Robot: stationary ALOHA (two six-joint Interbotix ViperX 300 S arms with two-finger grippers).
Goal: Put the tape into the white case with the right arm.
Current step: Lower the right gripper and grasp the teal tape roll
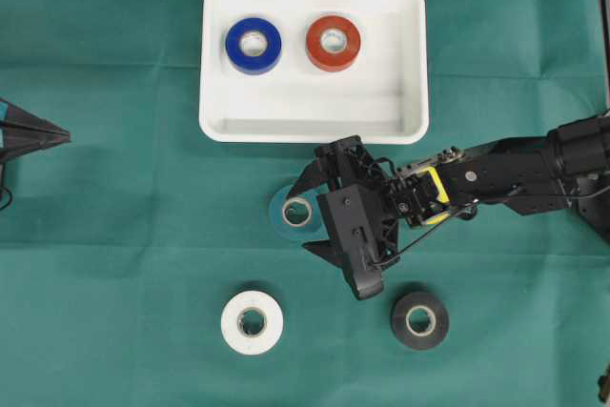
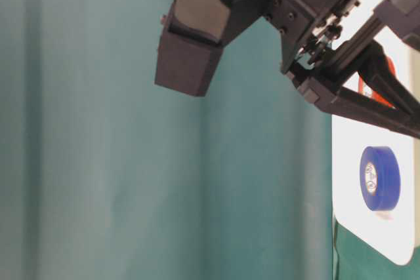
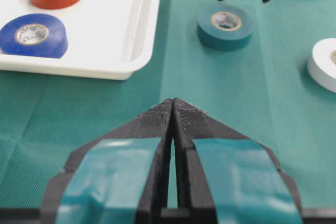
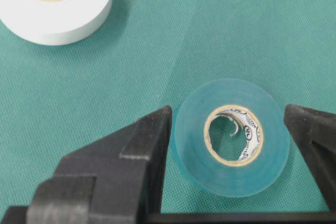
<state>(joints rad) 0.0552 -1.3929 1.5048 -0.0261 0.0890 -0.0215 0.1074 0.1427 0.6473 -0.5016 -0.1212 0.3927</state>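
Note:
A yellow arc can be seen under the right gripper's arm, so the robot should expect a hidden yellow roll there when it carries the teal tape roll.
A teal tape roll lies flat on the green cloth, just below the white case. My right gripper is open and straddles it. One finger sits against the roll's side and the other stands a little off it. In the overhead view the right gripper covers part of the teal tape. Inside the case lie a blue roll and a red roll. My left gripper is shut and empty, at the far left of the table.
A white roll and a black roll lie on the cloth in front of the right gripper. The case's near half holds nothing. In the table-level view the blue roll shows in the case.

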